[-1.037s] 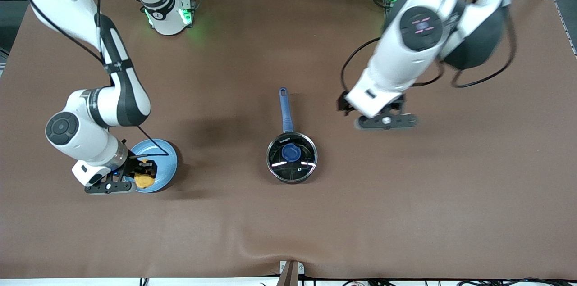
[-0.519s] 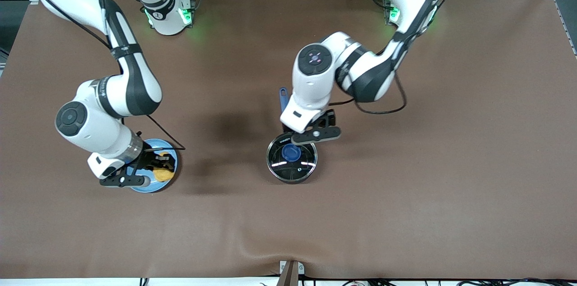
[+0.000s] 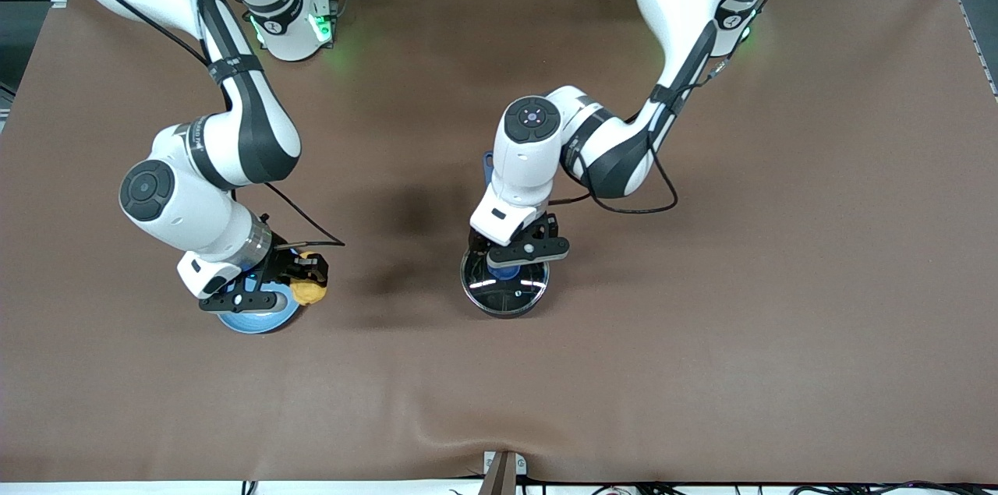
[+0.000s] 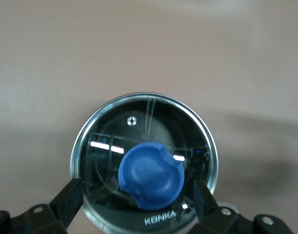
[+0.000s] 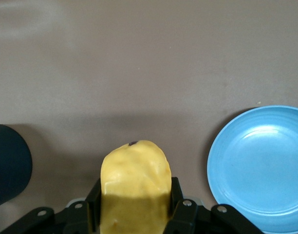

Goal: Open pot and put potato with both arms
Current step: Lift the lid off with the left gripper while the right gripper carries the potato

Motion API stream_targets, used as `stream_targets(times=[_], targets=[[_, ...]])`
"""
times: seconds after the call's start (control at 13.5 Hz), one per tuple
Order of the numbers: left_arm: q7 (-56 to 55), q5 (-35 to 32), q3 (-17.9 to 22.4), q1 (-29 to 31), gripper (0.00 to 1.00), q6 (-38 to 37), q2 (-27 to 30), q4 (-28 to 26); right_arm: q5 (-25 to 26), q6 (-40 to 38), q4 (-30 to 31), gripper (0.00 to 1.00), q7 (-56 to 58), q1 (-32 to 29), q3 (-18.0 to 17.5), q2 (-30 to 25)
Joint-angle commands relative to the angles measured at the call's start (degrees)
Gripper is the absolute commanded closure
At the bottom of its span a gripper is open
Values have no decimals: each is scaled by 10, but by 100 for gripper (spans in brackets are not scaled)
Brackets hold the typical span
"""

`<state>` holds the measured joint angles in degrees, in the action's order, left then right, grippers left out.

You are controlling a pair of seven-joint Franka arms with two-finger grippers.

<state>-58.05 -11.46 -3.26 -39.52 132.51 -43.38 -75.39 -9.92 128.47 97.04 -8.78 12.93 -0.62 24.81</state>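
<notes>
My gripper will find the black pot [image 3: 477, 248] empty when it lifts the lid off, since only plain dark shows through the glass lid [image 4: 164, 126].
The black pot [image 3: 505, 288] stands mid-table with its glass lid [image 4: 144, 165] on and a blue knob [image 4: 150, 175] in the middle. Its blue handle [image 3: 487, 164] is mostly hidden under the left arm. My left gripper [image 3: 511, 265] hangs over the lid, open, with its fingers [image 4: 66, 200] wide apart on either side of the knob and nothing held. My right gripper [image 3: 308, 281] is shut on the yellow-orange potato [image 3: 310, 291], which fills the space between its fingers in the right wrist view [image 5: 135, 185]. It holds the potato just off the plate's edge, toward the pot.
The light-blue plate [image 3: 257, 317] lies under the right wrist, toward the right arm's end, and shows bare in the right wrist view [image 5: 263, 165]. The pot's dark wall [image 5: 10, 165] also shows there. Brown mat [image 3: 702, 323] covers the table.
The left arm swung in from its end of the table and lowered its open gripper over the pot lid. The right gripper lifted the potato off the plate and carried it toward the pot.
</notes>
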Motion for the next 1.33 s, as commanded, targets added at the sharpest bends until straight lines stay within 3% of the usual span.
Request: stream_targets(times=[0.0,0.89,1.04,1.19,1.26], targets=[[-33,-14,35,-33,0,19,-29,27,-33,-21,10,100,-36,12,0,-20],[-36,-14,40,-32,2,55,-49,26,-37,-51,-37,100,-139,71,0,-22],[-55,-13,40,-32,37,55,-49,26,-37,-50,-40,100,-153,82,0,-21],[-88,-14,41,-32,79,55,-50,26,-37,-50,-50,100,-165,86,0,-20],[-89,-13,41,-32,85,55,-49,26,-37,-50,-53,100,-169,87,0,-20]])
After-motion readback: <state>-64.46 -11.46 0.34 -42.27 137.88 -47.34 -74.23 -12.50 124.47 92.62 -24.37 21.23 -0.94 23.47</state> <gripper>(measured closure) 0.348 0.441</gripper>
